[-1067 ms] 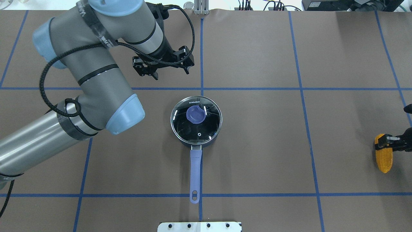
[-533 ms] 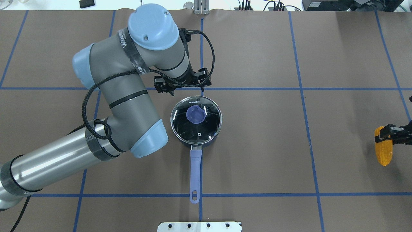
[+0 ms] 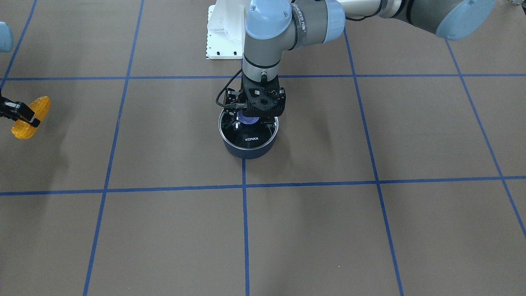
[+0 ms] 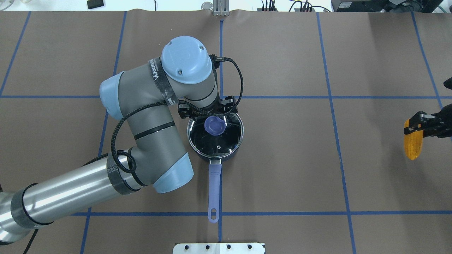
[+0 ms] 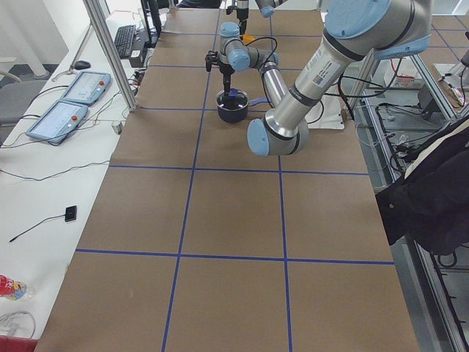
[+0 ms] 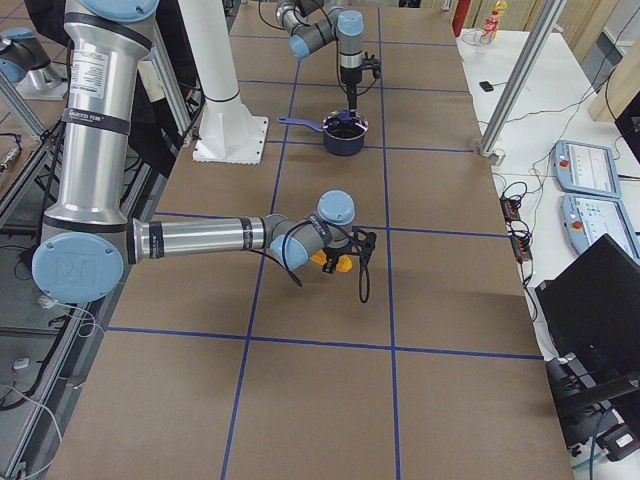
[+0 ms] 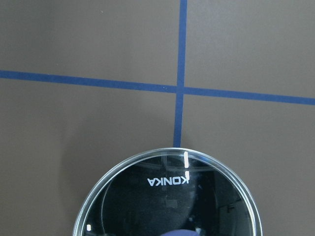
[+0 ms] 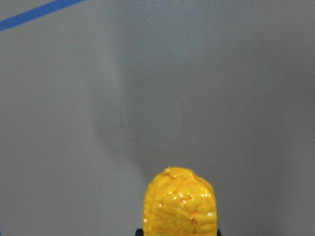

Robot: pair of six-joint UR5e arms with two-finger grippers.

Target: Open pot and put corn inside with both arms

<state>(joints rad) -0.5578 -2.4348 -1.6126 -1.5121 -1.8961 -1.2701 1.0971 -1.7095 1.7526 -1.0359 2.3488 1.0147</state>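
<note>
I can see only plain dark through the glass lid [image 3: 252,132], so I should expect an empty pot [image 3: 249,151] when I lift the lid by its blue knob.
The navy pot [image 4: 212,158] stands mid-table with its glass KONKA lid [image 4: 216,141] on and its purple-blue handle [image 4: 214,187] pointing at the robot. My left gripper [image 4: 207,112] is open and hangs just over the lid. I cannot tell if its fingers touch the blue knob [image 3: 248,119]. The left wrist view shows the lid [image 7: 167,196] and the knob's top at the bottom edge. My right gripper [image 4: 420,121] is shut on the orange-yellow corn [image 4: 413,143] at the far right, which also shows in the right wrist view [image 8: 179,204].
Blue tape lines [image 4: 332,97] grid the brown table cover. The robot's white base plate [image 3: 224,28] sits behind the pot. Control tablets [image 5: 66,110] and metal posts [image 5: 110,51] line the far table edge. A dark jacket [image 5: 432,183] hangs at the robot side.
My left arm has moved a short way across and down to the pot and now holds its open gripper over the lid knob. My right gripper has carried the corn farther away and slightly inward.
</note>
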